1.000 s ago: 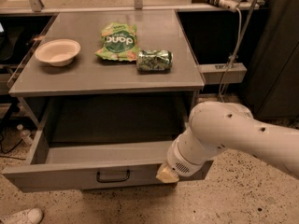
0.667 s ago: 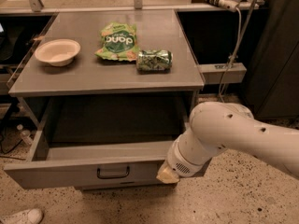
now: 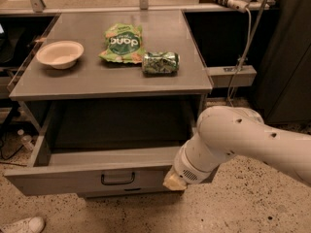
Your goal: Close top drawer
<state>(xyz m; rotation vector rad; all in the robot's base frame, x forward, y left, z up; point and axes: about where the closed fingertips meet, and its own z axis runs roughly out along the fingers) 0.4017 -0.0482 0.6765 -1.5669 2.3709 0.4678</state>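
Next, I back off, go up and push the drawer's front panel higher, closer to the drawer's handle point(image 3: 153, 174), because my gripper meets it low down by the panel's bottom edge point(image 3: 163, 189).
The top drawer point(image 3: 92, 176) is pulled far out of the grey cabinet. Its long shallow tray is empty, and a small black loop handle point(image 3: 117, 178) sits at the centre of the front panel. My white arm point(image 3: 233, 140) reaches in from the right. My gripper point(image 3: 174, 181) is at the arm's low end, against the right part of the drawer's front panel. Only a beige tip of it shows; the rest is hidden behind the wrist.
On the cabinet top point(image 3: 97, 79) lie a beige bowl point(image 3: 60, 54), a green snack bag point(image 3: 122, 43) and a green can point(image 3: 161, 62) on its side. A white shoe point(image 3: 22, 225) is on the floor at the lower left. A shelf bracket point(image 3: 231, 75) and cables hang at the right.
The drawer front has slid slightly inward towards the cabinet. My arm and gripper have hardly moved.
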